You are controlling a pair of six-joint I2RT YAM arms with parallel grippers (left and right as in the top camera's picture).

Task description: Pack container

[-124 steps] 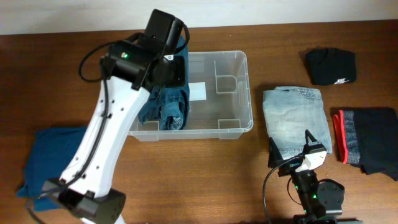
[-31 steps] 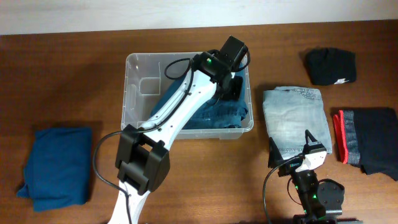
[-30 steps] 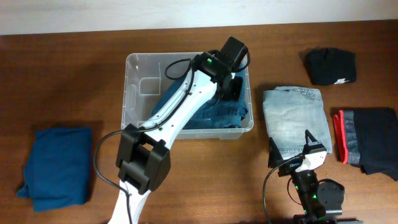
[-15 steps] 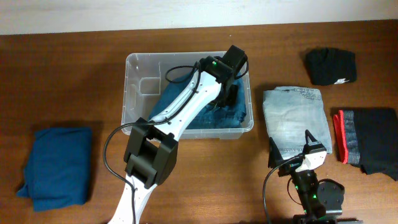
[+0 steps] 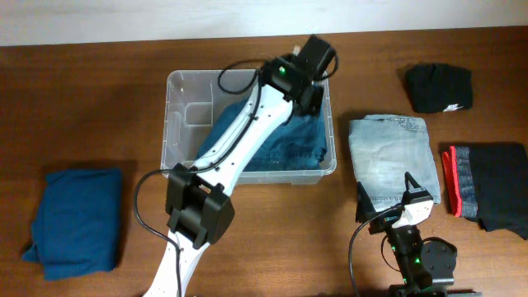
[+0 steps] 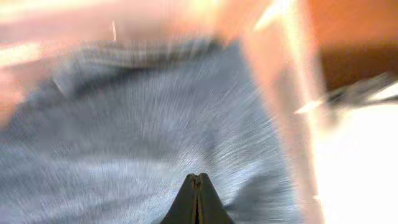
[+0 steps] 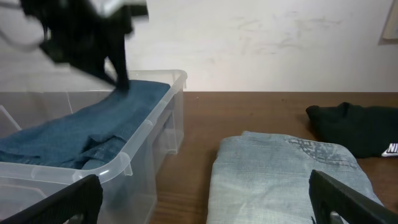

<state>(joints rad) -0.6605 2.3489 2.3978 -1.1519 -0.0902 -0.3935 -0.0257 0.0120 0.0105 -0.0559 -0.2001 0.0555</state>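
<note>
My left gripper should push the denim (image 5: 299,142) down with closed fingers before it gets the blue garment, because the dark blue jeans bulge up (image 7: 154,91) to the bin's rim.
The container (image 5: 177,82), a clear plastic bin, stands at the table's middle with dark blue jeans (image 5: 289,148) lying inside it. My left gripper (image 5: 310,99) hangs over the bin's far right corner, shut and holding nothing. In the left wrist view its fingertips (image 6: 199,178) are pressed together just above the blurred denim (image 6: 137,124). In the right wrist view that gripper (image 7: 122,84) shows as a dark shape with its tip at the jeans (image 7: 87,134). My right gripper (image 5: 386,202) rests near the front edge, open and empty, facing folded light blue jeans (image 7: 286,174).
Folded light blue jeans (image 5: 392,161) lie right of the bin. A black garment (image 5: 437,87) sits at the far right. A dark garment with a red band (image 5: 487,186) lies at the right edge. A blue garment (image 5: 74,219) lies on the left.
My left gripper has moved from high over the bin toward the bin's far right corner and has shut. The jeans now lie farther right in the bin. The right arm has not moved.
</note>
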